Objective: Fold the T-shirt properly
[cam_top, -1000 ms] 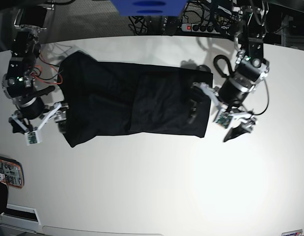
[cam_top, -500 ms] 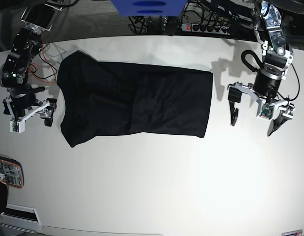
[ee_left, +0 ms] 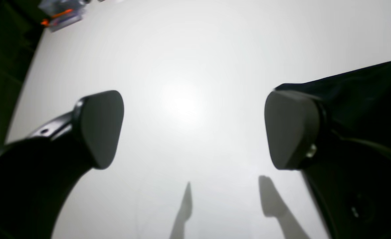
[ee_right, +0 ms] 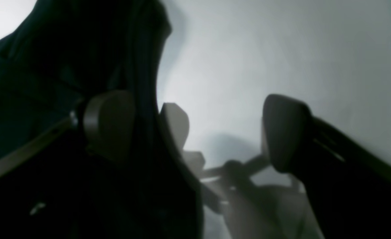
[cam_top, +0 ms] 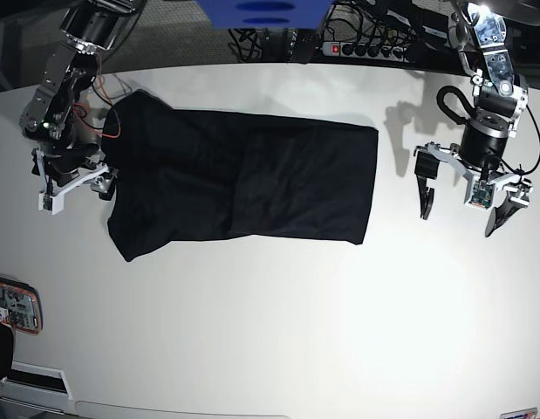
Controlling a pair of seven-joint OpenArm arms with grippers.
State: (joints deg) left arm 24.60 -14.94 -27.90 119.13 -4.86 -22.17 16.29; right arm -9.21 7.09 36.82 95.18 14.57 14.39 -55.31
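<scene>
I expect the whole black T-shirt point(cam_top: 200, 183) to drag along and turn when I carry its other end, because the straight edge point(cam_top: 371, 185) lies free of my left gripper.
The black T-shirt point(cam_top: 243, 179) lies flat across the white table point(cam_top: 278, 332) as a long folded band. My left gripper point(cam_top: 462, 202) hangs open to the right of the shirt's right edge, apart from it. In the left wrist view its fingertips point(ee_left: 101, 129) stand wide over bare table, with the T-shirt point(ee_left: 364, 96) showing behind the right one. My right gripper point(cam_top: 76, 190) is open at the shirt's left end. In the right wrist view one of its pads point(ee_right: 109, 122) is over the T-shirt point(ee_right: 49, 66) and the other is over the table. Nothing is held.
A red-framed device point(cam_top: 14, 305) lies at the table's front left edge. A power strip point(cam_top: 357, 49) and cables run behind the far edge, beside a blue object point(cam_top: 263, 12). The table edge curves at the far side.
The left gripper has come off the shirt's right end. The left arm drew back to the right and up. The right arm swung out left, then back toward the shirt's left edge. The shirt stayed put.
</scene>
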